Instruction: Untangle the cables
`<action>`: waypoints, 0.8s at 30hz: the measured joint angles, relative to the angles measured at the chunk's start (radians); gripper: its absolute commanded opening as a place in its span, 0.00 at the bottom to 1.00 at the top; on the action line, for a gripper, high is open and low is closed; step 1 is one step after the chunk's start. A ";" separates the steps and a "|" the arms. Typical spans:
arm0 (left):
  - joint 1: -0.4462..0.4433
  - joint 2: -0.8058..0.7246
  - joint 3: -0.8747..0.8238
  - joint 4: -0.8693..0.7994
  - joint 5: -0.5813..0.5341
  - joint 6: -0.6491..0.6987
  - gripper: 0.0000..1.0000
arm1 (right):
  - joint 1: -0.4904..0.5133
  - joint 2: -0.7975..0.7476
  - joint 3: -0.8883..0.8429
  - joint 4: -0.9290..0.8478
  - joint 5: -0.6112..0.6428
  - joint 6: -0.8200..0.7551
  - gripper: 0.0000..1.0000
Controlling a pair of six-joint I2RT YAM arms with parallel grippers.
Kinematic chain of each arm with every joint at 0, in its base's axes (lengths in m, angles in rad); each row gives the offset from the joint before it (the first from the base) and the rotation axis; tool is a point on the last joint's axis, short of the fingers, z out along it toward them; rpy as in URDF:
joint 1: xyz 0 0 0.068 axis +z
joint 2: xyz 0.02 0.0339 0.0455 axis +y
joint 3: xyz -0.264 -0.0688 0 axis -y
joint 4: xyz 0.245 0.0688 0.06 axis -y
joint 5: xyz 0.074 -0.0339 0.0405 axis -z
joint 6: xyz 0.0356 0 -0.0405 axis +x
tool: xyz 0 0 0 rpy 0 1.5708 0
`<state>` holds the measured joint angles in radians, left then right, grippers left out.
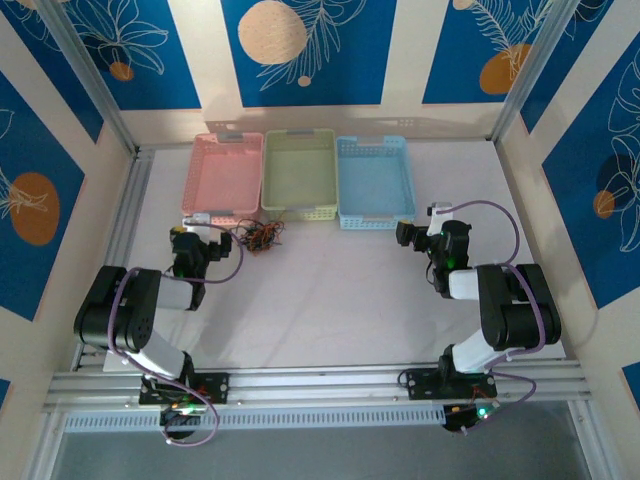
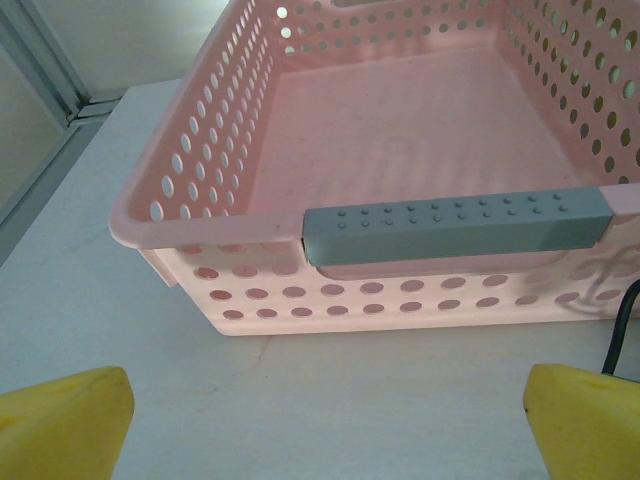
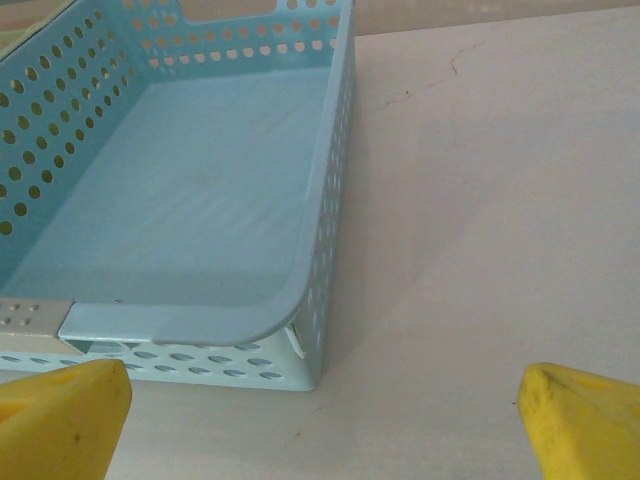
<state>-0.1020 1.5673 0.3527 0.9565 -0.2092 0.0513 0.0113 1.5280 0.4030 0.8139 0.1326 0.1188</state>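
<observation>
Next, I pull the cables [image 1: 258,235] with my left gripper to the table's open middle [image 1: 316,284] before both grippers untangle them, because they hug the pink and green baskets.
The cables [image 1: 262,237] lie as one small knot of black and orange-red wires on the white table, just in front of the gap between the pink and green baskets. My left gripper [image 1: 192,232] sits to the left of the knot, open and empty, facing the pink basket. In the left wrist view its yellow fingertips [image 2: 65,420] stand wide apart around bare table, with the gripper [image 2: 325,425] empty. A black strand [image 2: 625,330] shows at the right edge. My right gripper [image 1: 414,234] is open and empty by the blue basket's near right corner, its gripper [image 3: 320,420] over bare table.
Three perforated baskets stand in a row at the back: pink [image 1: 190,185], green [image 1: 265,180] and blue [image 1: 408,185]. The pink basket [image 2: 200,230] has a grey handle pad [image 2: 455,225]. The blue basket [image 3: 325,180] is close ahead of the right gripper. Metal rails border the table.
</observation>
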 measured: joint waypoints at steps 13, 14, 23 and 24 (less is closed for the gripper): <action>-0.003 -0.021 -0.050 0.058 -0.034 -0.011 1.00 | 0.018 -0.018 -0.004 -0.018 0.028 -0.009 0.99; -0.016 -0.035 -0.077 0.084 -0.043 -0.005 1.00 | 0.035 -0.037 -0.012 -0.018 0.046 -0.018 0.99; -0.190 -0.692 -0.127 -0.238 -0.142 -0.033 1.00 | 0.192 -0.402 -0.066 -0.135 0.133 -0.071 0.99; -0.190 -0.772 -0.097 -0.315 -0.139 -0.069 1.00 | 0.192 -0.450 -0.066 -0.153 0.128 -0.062 0.99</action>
<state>-0.2924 0.7952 0.2558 0.6411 -0.3485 -0.0174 0.2031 1.0782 0.3367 0.6609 0.2604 0.0566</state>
